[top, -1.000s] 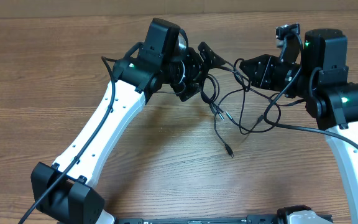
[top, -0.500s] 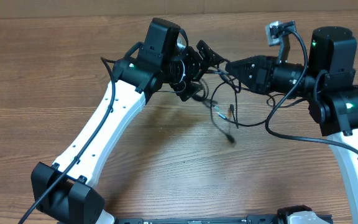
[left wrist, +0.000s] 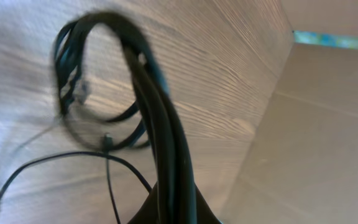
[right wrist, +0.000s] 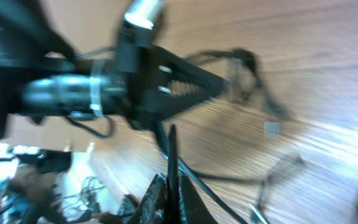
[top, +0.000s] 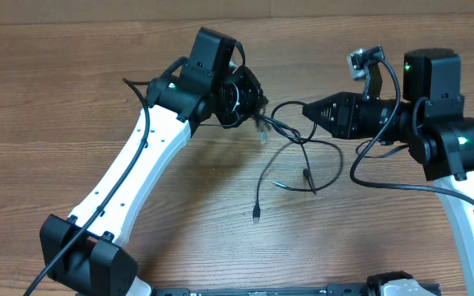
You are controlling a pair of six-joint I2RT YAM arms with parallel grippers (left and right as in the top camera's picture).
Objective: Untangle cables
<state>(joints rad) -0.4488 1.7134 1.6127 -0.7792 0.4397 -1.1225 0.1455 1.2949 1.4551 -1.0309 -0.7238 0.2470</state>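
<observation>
Loose strands of cable cross between the looped bundle and my right gripper, so my left gripper should come closer and my right gripper take those hanging pieces before pulling apart.
The cables are thin black cords strung between my two grippers above the wooden table. Loose strands hang toward the front, and one plug tip lies on the wood. My left gripper is shut on a looped bundle; in the left wrist view the bundle rises out of the closed left gripper. My right gripper faces it from the right, shut on a single strand that runs up from its fingertips. The left gripper also shows in the right wrist view, blurred.
A cardboard wall stands beyond the table's far edge. The left arm's white link and black base cross the front left of the table. A thicker black arm wire loops beside the right arm.
My left gripper has gone from open to shut on the cable bundle. The hanging strands have spread out and dropped toward the front, the plug tip landing lower on the table.
</observation>
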